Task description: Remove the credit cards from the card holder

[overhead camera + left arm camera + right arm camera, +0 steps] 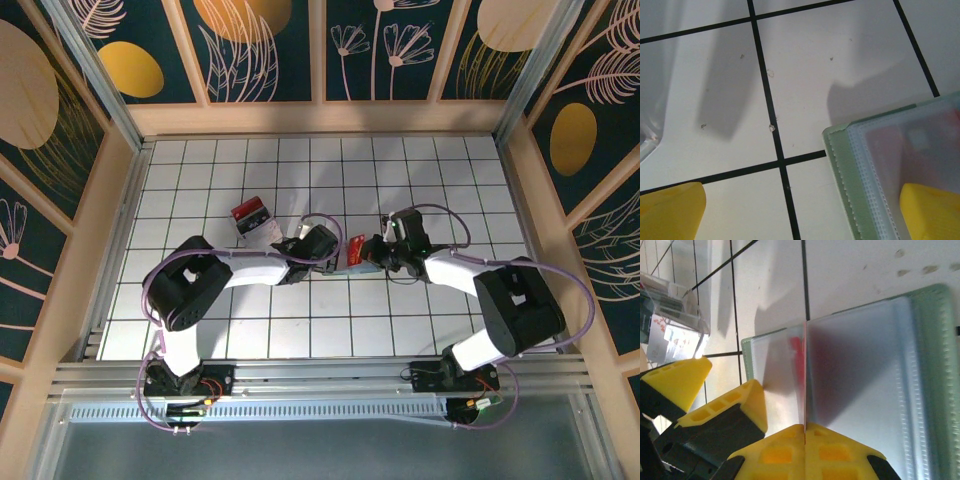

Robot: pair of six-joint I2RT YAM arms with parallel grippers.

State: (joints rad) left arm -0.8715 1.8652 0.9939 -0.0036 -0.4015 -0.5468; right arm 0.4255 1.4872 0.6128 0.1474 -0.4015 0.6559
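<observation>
My open left gripper should keep moving toward the credit card's far end point(357, 242), which is free of my right gripper's fingers, until it closes on that end.
The card holder point(865, 365) point(347, 268) lies spread open on the tiles, pale grey-green with frosted pockets, between the two grippers. My right gripper point(805, 427) is shut on a thin credit card point(804, 370) seen edge-on, red with gold print, standing up over the holder's fold. From above this card point(355, 246) shows as a red patch at the right gripper point(368, 252). My left gripper point(800, 215) is open, and its right fingertip point(930, 210) sits on a corner of the holder point(875, 165) while the other rests over bare tile. A reddish card shows dimly through that pocket.
A clear plastic box point(255, 220) with red-and-white contents stands just left of and behind the left gripper point(325, 247), and its corner point(675, 310) shows in the right wrist view. White tiles with black grid lines run out to the wooden walls at the back and sides.
</observation>
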